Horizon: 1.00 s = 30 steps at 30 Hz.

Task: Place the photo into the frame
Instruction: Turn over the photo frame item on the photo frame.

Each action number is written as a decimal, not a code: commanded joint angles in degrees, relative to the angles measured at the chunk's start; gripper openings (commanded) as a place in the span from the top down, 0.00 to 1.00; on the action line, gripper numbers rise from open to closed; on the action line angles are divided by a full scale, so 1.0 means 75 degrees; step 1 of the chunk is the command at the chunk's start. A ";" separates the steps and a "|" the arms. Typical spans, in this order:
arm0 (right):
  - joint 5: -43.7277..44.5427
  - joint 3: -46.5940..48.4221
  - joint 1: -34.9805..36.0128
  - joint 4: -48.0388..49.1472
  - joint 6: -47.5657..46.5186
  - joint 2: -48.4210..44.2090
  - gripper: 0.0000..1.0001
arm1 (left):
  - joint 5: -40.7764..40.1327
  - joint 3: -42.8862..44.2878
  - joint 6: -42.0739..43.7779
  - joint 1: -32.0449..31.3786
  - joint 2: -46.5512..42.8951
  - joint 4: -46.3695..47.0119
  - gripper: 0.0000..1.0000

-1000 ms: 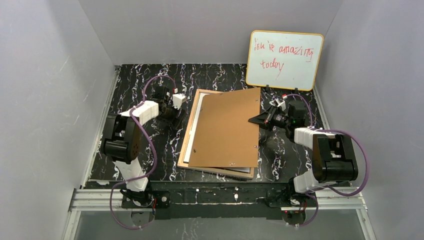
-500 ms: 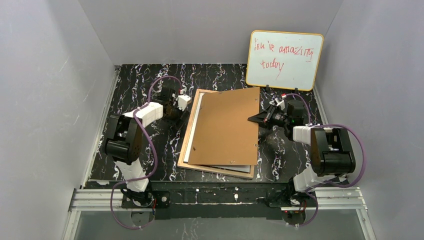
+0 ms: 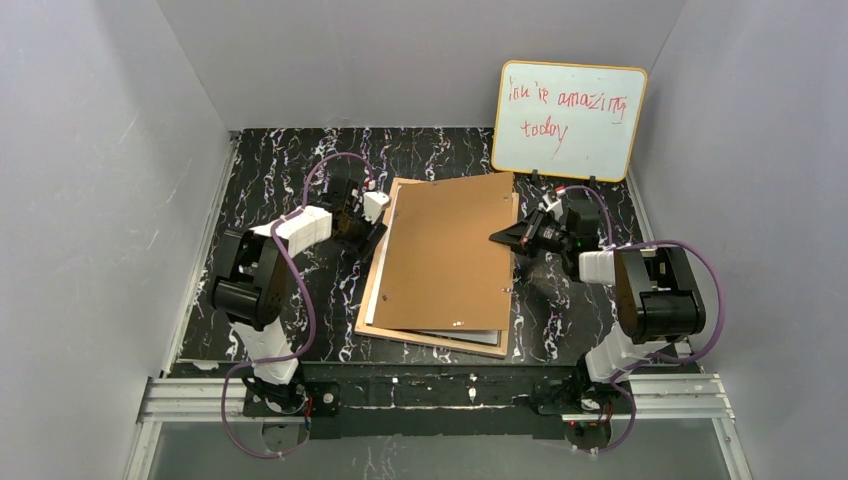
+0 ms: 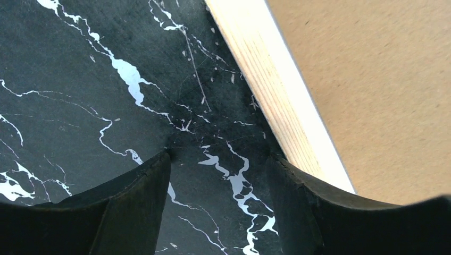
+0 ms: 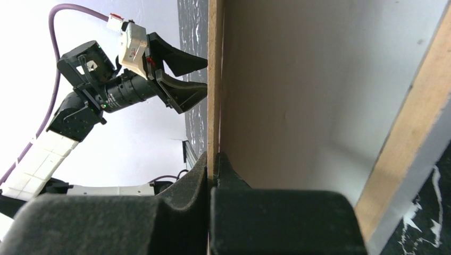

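Note:
My right gripper keeps bringing the board's held edge (image 3: 513,272) down until the board lies flat, because the backing board's free edge (image 3: 386,262) is inside the rim by my left gripper.
The frame (image 3: 368,290) lies back side up on the table, its tan wood rim showing. A brown backing board (image 3: 445,250) is tilted over it, and my right gripper (image 3: 498,238) is shut on the board's right edge (image 5: 214,79). The photo's white back (image 3: 382,285) shows broadly inside the frame under the board. Its picture side is hidden. My left gripper (image 3: 377,227) is open just left of the frame's rim (image 4: 271,79), low over the table. Only marble shows between its fingers (image 4: 138,202).
An orange-rimmed whiteboard (image 3: 568,120) with red writing leans on the back wall at the right. Grey walls close in the black marble table (image 3: 280,170) on three sides. The right wrist view shows the left gripper (image 5: 178,79) beyond the board.
My left gripper has moved right and slightly toward the front, up to the frame's left rim, its jaws a little narrower. The right gripper has carried the board slightly to the left.

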 commanded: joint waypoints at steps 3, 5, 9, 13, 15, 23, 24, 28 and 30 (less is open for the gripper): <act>0.0380 -0.0105 0.0476 0.0903 0.0090 0.0081 0.99 | 0.0764 -0.0449 -0.0137 -0.0220 0.0326 -0.0779 0.38; 0.0457 -0.0179 0.0583 0.1138 0.0263 0.0183 0.99 | 0.0842 -0.0433 -0.0097 -0.0240 0.0318 -0.0883 0.39; 0.0715 -0.0078 0.0961 0.1253 0.0344 0.0369 0.99 | 0.1002 -0.0450 0.0005 -0.0234 0.0191 -0.1107 0.40; 0.1048 0.0072 0.1337 0.1210 0.0362 0.0569 0.99 | 0.1125 -0.0451 0.0122 -0.0234 -0.0048 -0.1414 0.42; 0.1204 0.0162 0.1534 0.1131 0.0336 0.0684 0.99 | 0.1188 -0.0438 0.0183 -0.0233 -0.0218 -0.1565 0.42; 0.1754 0.0704 0.2368 0.0637 0.0087 0.0983 0.99 | 0.1079 -0.0103 0.0349 -0.0225 -0.0707 -0.2270 0.42; 0.1827 0.0729 0.2456 0.0583 0.0058 0.0984 0.99 | 0.1033 -0.0044 0.0374 -0.0213 -0.0741 -0.2363 0.42; 0.2219 0.0913 0.2749 -0.0099 -0.0204 0.0914 0.97 | 0.0966 0.0170 0.0336 -0.0063 -0.0867 -0.2507 0.41; 0.2423 0.0944 0.2780 -0.0401 -0.0333 0.0823 0.90 | 0.0909 0.0264 0.0311 0.0047 -0.0912 -0.2564 0.39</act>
